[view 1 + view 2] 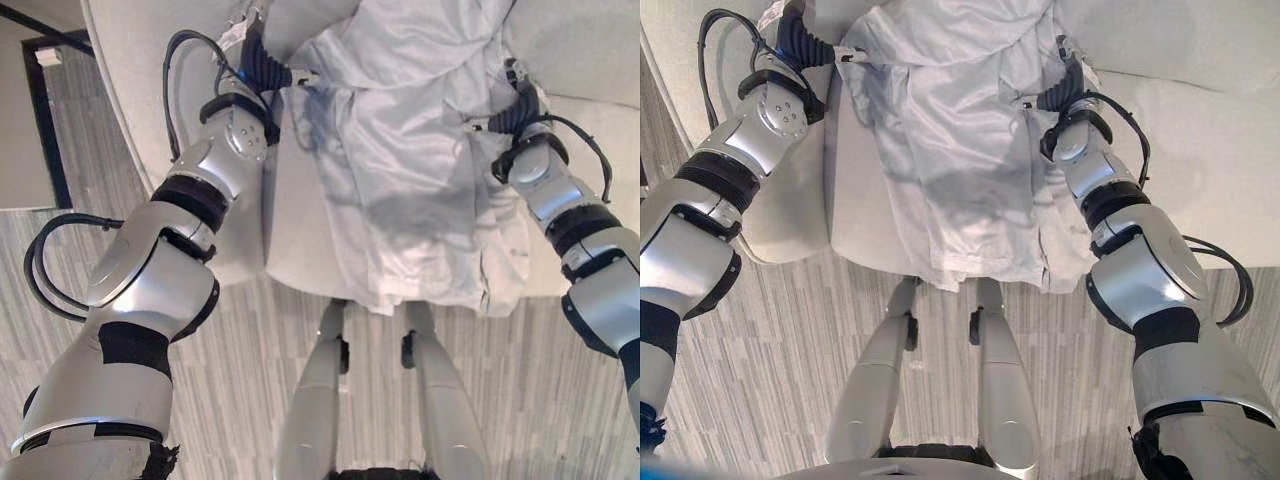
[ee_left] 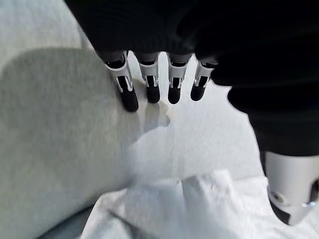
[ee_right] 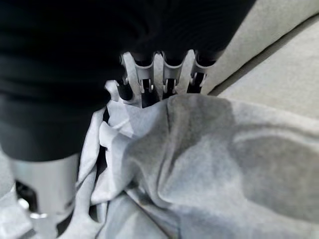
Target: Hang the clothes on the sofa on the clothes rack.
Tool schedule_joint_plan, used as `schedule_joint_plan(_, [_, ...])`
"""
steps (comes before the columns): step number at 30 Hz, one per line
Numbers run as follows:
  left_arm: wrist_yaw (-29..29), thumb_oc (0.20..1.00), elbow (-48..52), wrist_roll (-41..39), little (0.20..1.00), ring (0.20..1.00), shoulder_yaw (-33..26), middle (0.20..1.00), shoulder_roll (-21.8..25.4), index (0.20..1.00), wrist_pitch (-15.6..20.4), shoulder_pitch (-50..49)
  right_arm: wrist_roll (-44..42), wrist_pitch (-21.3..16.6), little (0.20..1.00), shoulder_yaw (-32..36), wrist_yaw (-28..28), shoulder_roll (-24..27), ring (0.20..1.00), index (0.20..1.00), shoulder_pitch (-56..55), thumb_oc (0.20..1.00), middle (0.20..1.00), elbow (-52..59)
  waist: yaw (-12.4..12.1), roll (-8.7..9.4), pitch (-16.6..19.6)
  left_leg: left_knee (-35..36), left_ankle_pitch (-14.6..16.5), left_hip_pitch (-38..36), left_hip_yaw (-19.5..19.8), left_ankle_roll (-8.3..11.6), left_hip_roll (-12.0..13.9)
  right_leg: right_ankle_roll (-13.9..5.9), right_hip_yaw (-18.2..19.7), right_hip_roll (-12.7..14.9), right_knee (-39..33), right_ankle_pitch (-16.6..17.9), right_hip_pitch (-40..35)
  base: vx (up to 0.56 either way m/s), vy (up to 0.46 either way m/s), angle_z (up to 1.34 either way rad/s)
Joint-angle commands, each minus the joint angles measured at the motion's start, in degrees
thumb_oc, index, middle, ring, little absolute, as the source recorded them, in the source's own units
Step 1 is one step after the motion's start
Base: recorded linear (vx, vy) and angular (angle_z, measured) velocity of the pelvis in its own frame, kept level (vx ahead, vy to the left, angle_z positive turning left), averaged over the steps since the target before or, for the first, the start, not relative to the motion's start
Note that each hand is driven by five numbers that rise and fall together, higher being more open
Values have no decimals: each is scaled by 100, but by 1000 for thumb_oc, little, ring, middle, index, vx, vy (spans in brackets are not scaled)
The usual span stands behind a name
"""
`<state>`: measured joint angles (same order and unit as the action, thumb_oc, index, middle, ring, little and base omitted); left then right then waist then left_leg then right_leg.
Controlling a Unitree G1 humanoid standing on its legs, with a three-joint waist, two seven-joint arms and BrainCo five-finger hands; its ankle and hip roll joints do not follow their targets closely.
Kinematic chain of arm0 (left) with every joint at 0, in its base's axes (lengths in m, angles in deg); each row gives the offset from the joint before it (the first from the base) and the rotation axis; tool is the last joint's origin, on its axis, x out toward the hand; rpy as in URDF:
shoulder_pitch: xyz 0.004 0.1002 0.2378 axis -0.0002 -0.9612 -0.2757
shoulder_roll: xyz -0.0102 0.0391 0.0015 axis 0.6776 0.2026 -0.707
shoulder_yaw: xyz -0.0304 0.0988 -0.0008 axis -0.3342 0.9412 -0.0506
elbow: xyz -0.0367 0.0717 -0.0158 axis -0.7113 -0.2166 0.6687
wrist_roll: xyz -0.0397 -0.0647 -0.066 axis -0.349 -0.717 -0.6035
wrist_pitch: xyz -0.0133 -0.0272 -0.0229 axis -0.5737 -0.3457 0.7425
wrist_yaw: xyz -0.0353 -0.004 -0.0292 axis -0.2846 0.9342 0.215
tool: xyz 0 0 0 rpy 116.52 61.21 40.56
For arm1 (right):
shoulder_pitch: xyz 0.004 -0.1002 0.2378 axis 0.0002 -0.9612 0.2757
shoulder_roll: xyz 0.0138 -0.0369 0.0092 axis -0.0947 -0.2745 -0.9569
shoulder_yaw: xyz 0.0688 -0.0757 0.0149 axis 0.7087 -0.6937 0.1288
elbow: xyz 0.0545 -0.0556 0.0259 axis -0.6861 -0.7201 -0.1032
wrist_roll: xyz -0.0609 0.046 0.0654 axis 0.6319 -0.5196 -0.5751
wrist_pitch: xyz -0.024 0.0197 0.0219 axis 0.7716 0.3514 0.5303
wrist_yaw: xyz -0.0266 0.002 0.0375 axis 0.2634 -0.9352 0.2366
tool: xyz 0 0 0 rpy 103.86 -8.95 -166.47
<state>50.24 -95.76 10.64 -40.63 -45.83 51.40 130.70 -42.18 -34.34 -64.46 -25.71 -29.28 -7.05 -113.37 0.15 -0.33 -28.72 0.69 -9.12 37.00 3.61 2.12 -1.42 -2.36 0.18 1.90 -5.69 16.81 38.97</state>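
I expect the garment (image 1: 405,150) to sag in the middle between my hands when I lift it, because the hem (image 1: 425,296) hangs limply over the front edge of the seat.
A pale grey-white garment (image 1: 400,170) lies rumpled on the light grey sofa (image 1: 300,230), its hem hanging over the seat's front edge. My left hand (image 1: 262,62) rests at the garment's upper left corner. In the left wrist view its fingers (image 2: 128,94) are straight and point at the sofa cushion, the thumb held apart, with the garment (image 2: 189,209) bunched just beneath the palm and nothing gripped. My right hand (image 1: 515,105) is at the garment's right edge. In the right wrist view this hand (image 3: 60,74) pushes into a fold of the garment (image 3: 209,159).
The sofa's rounded arm (image 1: 130,80) bulges at the left, beside my left forearm. Striped grey carpet (image 1: 250,380) covers the floor in front of the seat. A dark-framed piece of furniture (image 1: 40,120) stands at the far left.
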Motion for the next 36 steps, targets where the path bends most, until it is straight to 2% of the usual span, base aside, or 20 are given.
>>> schedule_joint_plan(1, [254,1000,-709,-97,1000,1000,-50,1000,3,1000,-152,143,-131,-74,1000,4,55,-148,1000,1000,243,1000,1000,-229,-25,-40,66,431,-203,-98,408,75,-111,-627,300,41,69,-544,-301,0,0,0])
schedule_joint_plan(9, [335,1000,-819,-181,1000,1000,-34,1000,-259,1000,-179,61,-76,-115,1000,-127,191,-339,1000,1000,441,1000,1000,-27,10,50,-1,431,-206,86,398,44,-92,-602,324,24,69,-552,-114,0,0,0])
schedule_joint_plan(20, [355,1000,-893,-195,1000,1000,-29,1000,-348,1000,-215,32,73,-112,1000,-238,310,-666,1000,1000,509,1000,1000,255,32,124,-57,431,-206,193,378,35,-81,-584,342,5,69,-530,20,-4,7,-3])
schedule_joint_plan(25, [315,1000,-898,-136,1000,1000,-18,1000,-194,1000,-239,88,126,-143,1000,-193,403,-701,1000,1000,491,1000,1000,620,50,150,-72,431,-211,241,379,46,-76,-598,320,7,69,-512,81,-3,8,0])
schedule_joint_plan(29, [162,1000,-867,35,1000,1000,-29,1000,-1,1000,-274,178,662,-50,1000,-231,597,-646,1000,1000,522,1000,1000,952,61,168,-69,431,-198,273,341,50,-78,-621,313,15,69,-498,126,-16,38,-3])
schedule_joint_plan(36, [-408,1000,-716,359,1000,1000,-31,1000,536,1000,-345,599,961,-87,1000,-87,848,-583,1000,1000,365,1000,1000,1407,82,195,-31,431,-189,397,297,71,-92,-651,276,27,69,-460,289,-5,12,-2])
